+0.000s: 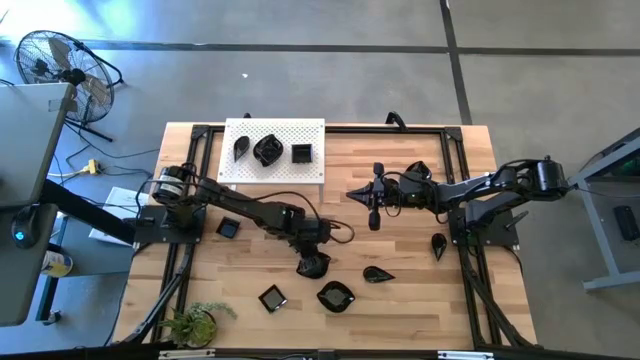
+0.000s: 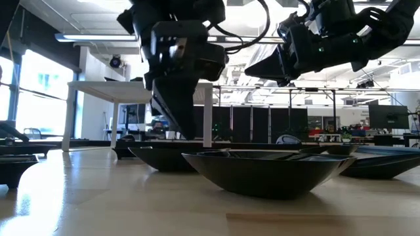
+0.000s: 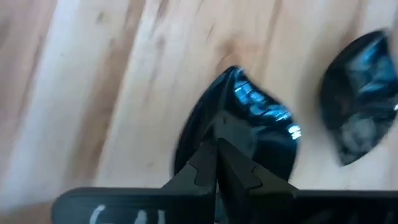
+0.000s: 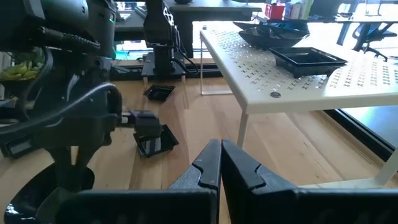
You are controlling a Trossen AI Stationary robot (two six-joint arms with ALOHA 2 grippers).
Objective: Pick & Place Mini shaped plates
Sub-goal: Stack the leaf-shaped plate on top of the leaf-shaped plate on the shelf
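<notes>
My left gripper's closed fingers are hovering above the black plate's hollow point(image 3: 239, 134), away from its rim. Next, I open them and lower them on both sides of the plate's near rim point(image 3: 179, 152) before I lift.
My left gripper point(image 1: 312, 258) point(image 3: 217, 134) points down with its fingers shut over a glossy black wavy plate point(image 1: 314, 266) point(image 3: 249, 118) that lies on the wooden table near the middle. In the low view its fingers point(image 2: 186, 128) come down to that plate's rim point(image 2: 157, 154). My right gripper point(image 1: 350, 192) point(image 4: 219, 146) hangs shut above the table's centre, clear of everything. Three black plates sit on the white perforated board point(image 1: 310, 132). Other plates lie on the table: a wavy one point(image 1: 335, 296), squares point(image 1: 272, 298) point(image 1: 228, 227) and leaf shapes point(image 1: 378, 274) point(image 1: 438, 243). My left gripper stands with its shut fingers point(image 3: 202, 165) directly above the wavy plate, pointing down. I cannot tell whether the fingertips touch the plate or hold its rim. The plate lies flat on the table.
A second black plate point(image 3: 357, 112) lies close beside the wavy one. Another plate point(image 1: 418, 172) sits under the right arm. The board stands on short legs point(image 4: 242, 134) at the far edge. A small potted plant point(image 1: 195, 322) is at the near left corner.
</notes>
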